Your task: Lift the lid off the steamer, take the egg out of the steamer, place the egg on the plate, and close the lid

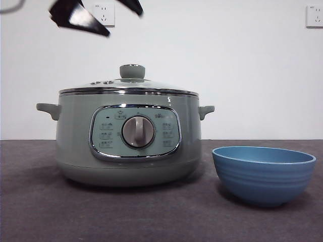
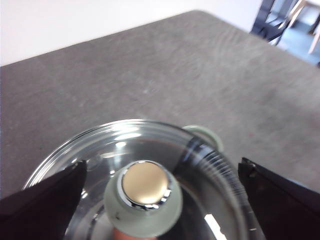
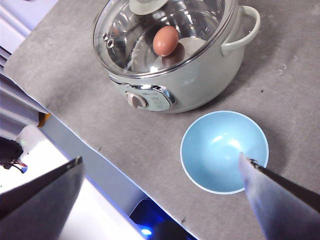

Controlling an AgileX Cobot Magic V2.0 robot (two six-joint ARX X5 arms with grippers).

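The knob (image 1: 132,72) is standing at the middle of the round glass lid, so I expect the lid (image 1: 164,87) to rise straight up, level and free, when I lift.
The pale green steamer (image 1: 128,151) stands on the table with its domed glass lid (image 1: 128,86) on. My left gripper (image 1: 123,22) hangs open a little above the lid's green knob (image 1: 132,71); in the left wrist view the knob (image 2: 144,197) lies between the spread jaws of the left gripper (image 2: 162,165), untouched. A brown egg (image 3: 165,40) shows through the lid (image 3: 200,25) inside the steamer (image 3: 200,85). The blue bowl (image 1: 263,174), small and empty, sits right of the steamer. My right gripper (image 3: 161,159) is open, high above the bowl (image 3: 224,150).
The grey table top (image 1: 50,212) reaches a white wall with two sockets (image 1: 104,14). In the right wrist view the table's front edge (image 3: 75,135) runs close to the steamer's dial side.
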